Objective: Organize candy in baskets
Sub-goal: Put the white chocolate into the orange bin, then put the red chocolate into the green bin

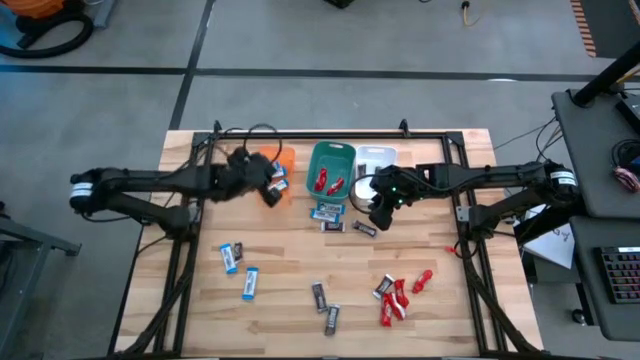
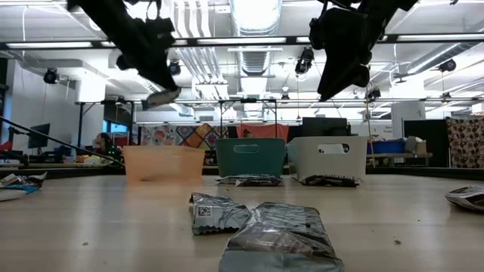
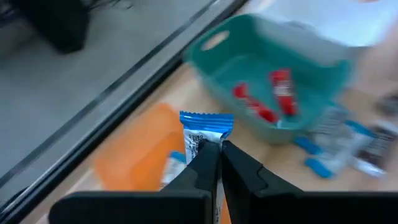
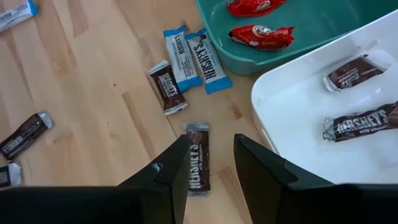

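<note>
The left gripper holds a bar that matches the blue-and-white bars in the orange basket (image 1: pixel 280 184), so it should carry on over the basket's middle (image 1: pixel 283 176) and let go there.
Three baskets stand in a row at the table's far side: orange (image 1: pixel 285 160), teal (image 1: pixel 331 168) holding red candy (image 3: pixel 281 92), and white (image 4: pixel 323 124) holding two dark bars. My left gripper (image 3: pixel 219 146) hangs over the orange basket (image 3: pixel 140 158), shut on a blue-and-white candy bar (image 3: pixel 204 129). My right gripper (image 4: pixel 211 142) stands open in the air in front of the white basket, above a dark bar (image 4: pixel 198 167) that lies flat on the table; it touches nothing. My left gripper pinches the blue-and-white bar between its two fingertips (image 3: pixel 208 160). The bar's blue crimped end (image 3: pixel 206 119) sticks out past them. The fingers slant down toward the far side. The bar is lifted clear, above the orange basket (image 2: pixel 162 162).
Loose candy lies on the wooden table: blue-and-white bars (image 1: pixel 240 270) near left, dark bars (image 1: pixel 324 306) near the middle, red ones (image 1: pixel 398 296) near right, and blue-and-white bars (image 4: pixel 194 57) with a dark bar (image 4: pixel 166 87) in front of the teal basket.
</note>
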`<control>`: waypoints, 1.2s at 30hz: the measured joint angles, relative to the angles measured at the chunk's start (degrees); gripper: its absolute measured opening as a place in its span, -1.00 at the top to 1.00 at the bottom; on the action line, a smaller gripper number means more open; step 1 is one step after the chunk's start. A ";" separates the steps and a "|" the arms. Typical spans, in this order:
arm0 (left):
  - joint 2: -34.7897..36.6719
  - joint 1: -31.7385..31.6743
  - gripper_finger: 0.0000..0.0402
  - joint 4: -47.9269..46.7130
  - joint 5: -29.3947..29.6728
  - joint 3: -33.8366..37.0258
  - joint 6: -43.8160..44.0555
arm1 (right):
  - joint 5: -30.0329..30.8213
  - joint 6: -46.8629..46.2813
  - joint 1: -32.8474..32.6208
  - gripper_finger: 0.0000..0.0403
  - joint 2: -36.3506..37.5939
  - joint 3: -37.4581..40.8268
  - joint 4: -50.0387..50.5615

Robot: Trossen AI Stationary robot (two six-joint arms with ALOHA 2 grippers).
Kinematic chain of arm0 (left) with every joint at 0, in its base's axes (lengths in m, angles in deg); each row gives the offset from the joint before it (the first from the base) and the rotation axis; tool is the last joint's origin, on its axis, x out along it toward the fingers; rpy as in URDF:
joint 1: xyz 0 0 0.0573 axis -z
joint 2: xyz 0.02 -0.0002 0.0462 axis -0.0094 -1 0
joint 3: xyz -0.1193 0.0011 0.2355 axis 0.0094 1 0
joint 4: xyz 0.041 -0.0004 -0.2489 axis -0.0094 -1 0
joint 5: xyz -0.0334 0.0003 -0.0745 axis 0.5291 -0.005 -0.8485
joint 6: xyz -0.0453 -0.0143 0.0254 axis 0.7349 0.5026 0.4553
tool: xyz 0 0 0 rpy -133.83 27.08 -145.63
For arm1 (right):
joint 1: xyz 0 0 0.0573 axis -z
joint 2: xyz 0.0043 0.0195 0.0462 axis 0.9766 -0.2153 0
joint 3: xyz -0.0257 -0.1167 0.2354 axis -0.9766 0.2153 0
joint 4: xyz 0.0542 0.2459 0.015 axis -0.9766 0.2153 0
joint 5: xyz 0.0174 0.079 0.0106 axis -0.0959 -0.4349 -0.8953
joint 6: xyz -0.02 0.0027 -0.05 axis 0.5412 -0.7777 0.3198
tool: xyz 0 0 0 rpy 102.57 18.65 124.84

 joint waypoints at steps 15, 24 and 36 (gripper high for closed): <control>-14.74 -16.57 1.00 7.13 -4.97 0.10 -8.45 | -0.45 -5.11 -3.42 0.46 0.04 -0.48 2.16; -17.10 -17.33 0.99 9.18 -6.76 0.10 -9.31 | -0.45 -6.98 -4.54 0.44 0.09 -0.48 2.16; -17.03 -17.33 0.70 9.57 -6.72 0.10 -10.13 | -5.81 -12.53 -5.08 0.45 0.09 -0.48 2.72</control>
